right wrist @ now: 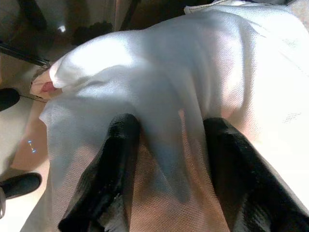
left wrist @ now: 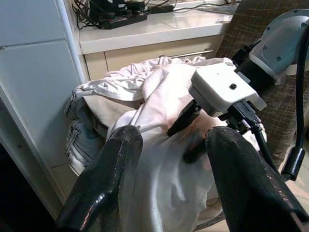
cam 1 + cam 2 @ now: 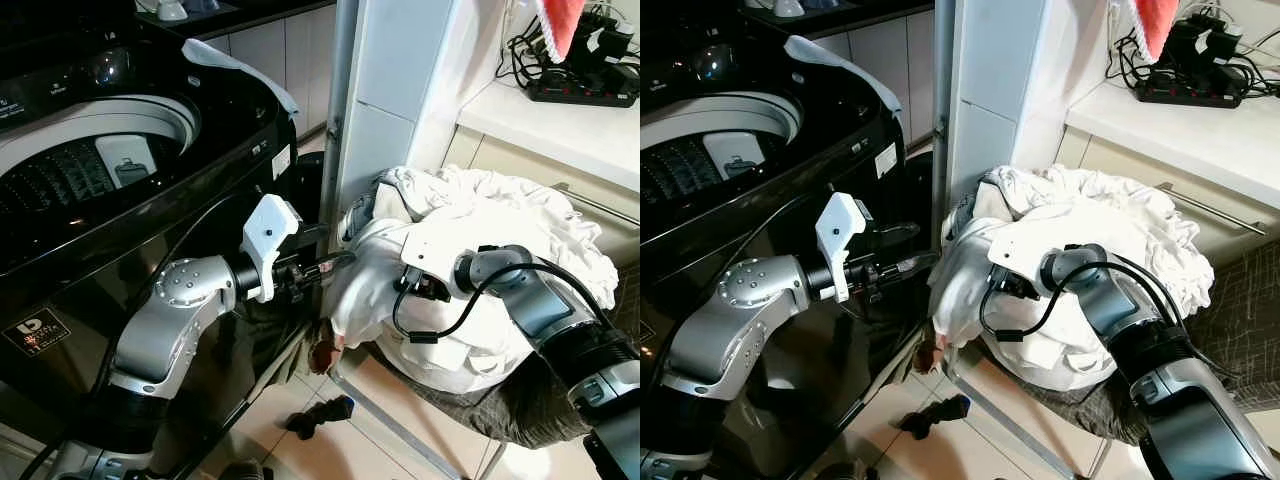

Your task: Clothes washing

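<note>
The white garment [image 3: 372, 272] shows a reddish-brown patch [image 3: 324, 352] at its low edge, so I expect a larger coloured print to come up with it when I lift.
A heap of white clothes [image 3: 490, 215] lies on a dark-covered chair beside the black top-loading washing machine [image 3: 150, 190], whose drum [image 3: 70, 165] is open. A white garment [image 1: 159, 77] drapes down the front of the heap. My right gripper [image 1: 171, 126] is open and pressed into this garment, a ridge of cloth rising between its fingers [image 2: 186, 120]. My left gripper [image 2: 176, 137] reaches out from the washer side, open, its fingertips just short of the same garment's hanging edge [image 3: 345, 290]. Blue jeans [image 2: 82, 142] lie under the white clothes.
A white pillar [image 3: 385, 90] stands right behind the heap. The counter [image 3: 570, 120] at the back right holds a power strip [image 3: 580, 92], and a red cloth [image 3: 560, 22] hangs above. A dark sock [image 3: 318, 415] lies on the tiled floor by the chair's metal leg [image 3: 400, 425].
</note>
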